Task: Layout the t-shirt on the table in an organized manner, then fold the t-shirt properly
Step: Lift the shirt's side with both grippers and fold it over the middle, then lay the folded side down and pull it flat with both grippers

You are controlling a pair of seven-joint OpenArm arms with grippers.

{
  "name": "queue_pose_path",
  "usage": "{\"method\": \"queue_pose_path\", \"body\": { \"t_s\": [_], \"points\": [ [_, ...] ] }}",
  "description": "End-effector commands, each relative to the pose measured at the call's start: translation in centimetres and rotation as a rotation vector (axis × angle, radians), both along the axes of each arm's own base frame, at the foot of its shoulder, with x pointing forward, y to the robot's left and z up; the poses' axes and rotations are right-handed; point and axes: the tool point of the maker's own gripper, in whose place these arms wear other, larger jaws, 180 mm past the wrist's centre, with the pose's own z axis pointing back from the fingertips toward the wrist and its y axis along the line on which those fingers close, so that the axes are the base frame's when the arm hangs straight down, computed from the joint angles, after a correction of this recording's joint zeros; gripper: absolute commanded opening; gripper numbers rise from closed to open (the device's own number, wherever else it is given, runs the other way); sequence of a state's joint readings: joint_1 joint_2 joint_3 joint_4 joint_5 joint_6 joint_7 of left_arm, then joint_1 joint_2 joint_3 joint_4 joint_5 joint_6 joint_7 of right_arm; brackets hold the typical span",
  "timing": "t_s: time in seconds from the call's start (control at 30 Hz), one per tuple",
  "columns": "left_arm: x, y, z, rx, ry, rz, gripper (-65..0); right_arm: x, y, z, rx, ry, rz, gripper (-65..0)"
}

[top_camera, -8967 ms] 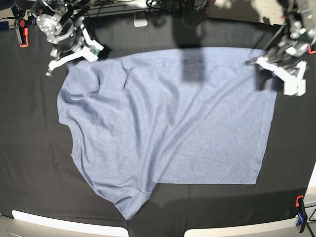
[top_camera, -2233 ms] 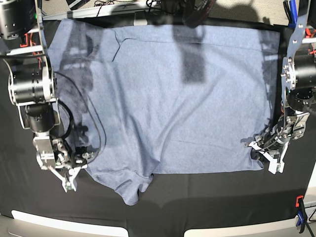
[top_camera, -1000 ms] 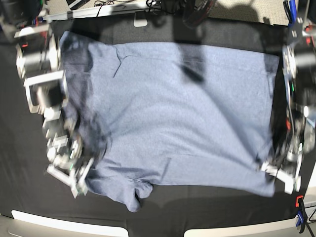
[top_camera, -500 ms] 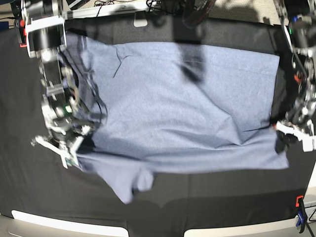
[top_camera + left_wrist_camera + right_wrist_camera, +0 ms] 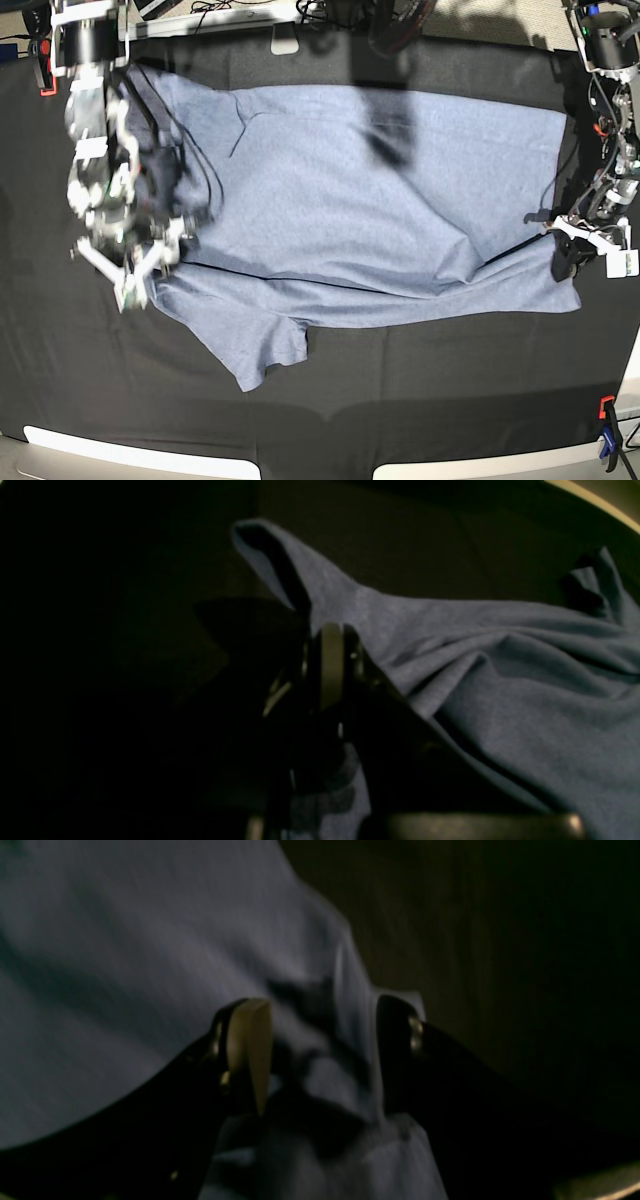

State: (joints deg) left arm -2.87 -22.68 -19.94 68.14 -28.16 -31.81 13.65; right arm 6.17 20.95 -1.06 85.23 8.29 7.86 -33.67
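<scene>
My gripper will make the front-pointing sleeve point(image 5: 255, 348) follow and lie over the t-shirt when it pulls the t-shirt's creased strip point(image 5: 330, 305) back, because the sleeve runs on from that strip.
The blue-grey t-shirt point(image 5: 360, 200) lies spread on the black table point(image 5: 400, 400), plain side up. A crease runs across its lower part and one sleeve point(image 5: 260, 360) points to the front. My left gripper point(image 5: 578, 245) is shut on the shirt's right hem corner; in the left wrist view point(image 5: 322, 645) its jaws are closed on the cloth point(image 5: 500, 680). My right gripper point(image 5: 135, 265) is at the shirt's left edge. In the right wrist view point(image 5: 322, 1040) its jaws stand apart around a bunched fold of cloth point(image 5: 125, 940).
An orange clamp point(image 5: 45, 70) sits at the far left corner. An orange and blue clamp point(image 5: 607, 435) sits at the near right. The white rim point(image 5: 130, 455) runs along the front edge. Cables point(image 5: 250, 10) lie behind the table.
Both grippers have moved away from the front edge, taking the shirt's lower part with them. A crease has formed across the shirt, and the sleeve now lies flatter.
</scene>
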Motion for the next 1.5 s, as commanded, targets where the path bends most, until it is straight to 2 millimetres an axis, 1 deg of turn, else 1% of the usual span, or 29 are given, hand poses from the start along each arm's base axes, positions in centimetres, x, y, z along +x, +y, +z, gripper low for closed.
{"method": "queue_pose_path", "body": {
  "t_s": [0.0,0.07,0.13,0.17,0.23,0.33,0.4,0.5,0.6,0.77,0.9,0.93,0.97,1.03,1.07,1.2,1.33,1.4,1.47],
  "points": [
    [1.0,0.7,2.4,0.006,-0.076,0.006,-65.0,2.4,-0.1,3.3,0.017,-0.088,-0.001,-32.6],
    [1.0,0.7,2.4,0.006,-0.076,0.006,-65.0,4.6,0.1,4.4,0.067,-0.086,-0.017,-32.7],
    [1.0,0.7,2.4,0.007,-0.075,0.005,-65.0,6.9,-0.2,4.6,0.105,-0.065,-0.047,-32.7],
    [1.0,0.7,2.4,0.007,-0.075,0.005,-65.0,8.0,-0.3,4.4,0.121,-0.043,-0.055,-32.7],
    [1.0,0.7,2.4,0.007,-0.075,0.005,-65.0,9.7,-0.3,3.2,0.152,0.035,-0.059,-32.7],
    [1.0,0.7,2.4,0.007,-0.075,0.005,-65.0,11.2,-0.2,0.9,0.171,0.168,-0.052,-32.7],
    [1.0,0.7,2.4,0.009,-0.074,0.005,-65.0,11.4,-0.4,-0.6,0.184,0.243,-0.069,-33.3],
    [1.0,0.7,2.3,0.013,-0.072,0.004,-65.0,11.3,-0.9,-2.0,0.218,0.308,-0.099,-33.9],
    [1.0,0.7,2.3,0.013,-0.072,0.004,-65.0,10.8,-1.1,-2.9,0.231,0.350,-0.115,-33.9],
    [1.0,0.7,2.3,0.013,-0.072,0.004,-65.0,9.6,-0.4,-4.2,0.238,0.413,-0.106,-34.7],
    [1.0,0.7,2.3,0.014,-0.072,0.004,-65.0,9.0,0.4,-4.9,0.241,0.448,-0.096,-43.9],
    [1.0,0.7,2.3,0.014,-0.072,0.004,-65.0,9.0,0.6,-4.9,0.241,0.448,-0.095,-47.2],
    [1.0,0.7,2.3,0.014,-0.072,0.004,-65.0,9.2,0.5,-4.9,0.228,0.439,-0.092,-51.9],
    [1.0,0.7,2.3,0.014,-0.072,0.004,-65.0,10.2,0.1,-4.3,0.190,0.374,-0.081,-61.3],
    [1.0,0.7,2.4,0.013,-0.073,0.004,-65.0,10.9,0.0,-3.7,0.179,0.333,-0.075,-64.2],
    [1.1,0.7,2.5,0.013,-0.078,0.005,-65.0,13.1,-0.1,-1.0,0.135,0.205,-0.048,-65.0],
    [1.8,0.8,3.7,0.009,-0.124,0.012,-65.0,14.9,0.1,2.5,0.104,0.093,-0.023,-65.0],
    [2.6,0.8,4.7,0.009,-0.147,0.013,-65.0,15.8,0.4,4.6,0.095,0.033,-0.010,-65.0],
    [3.5,1.3,5.7,0.012,-0.170,0.038,-65.0,16.5,0.7,6.7,0.087,-0.030,0.004,-65.0]
  ]
}}
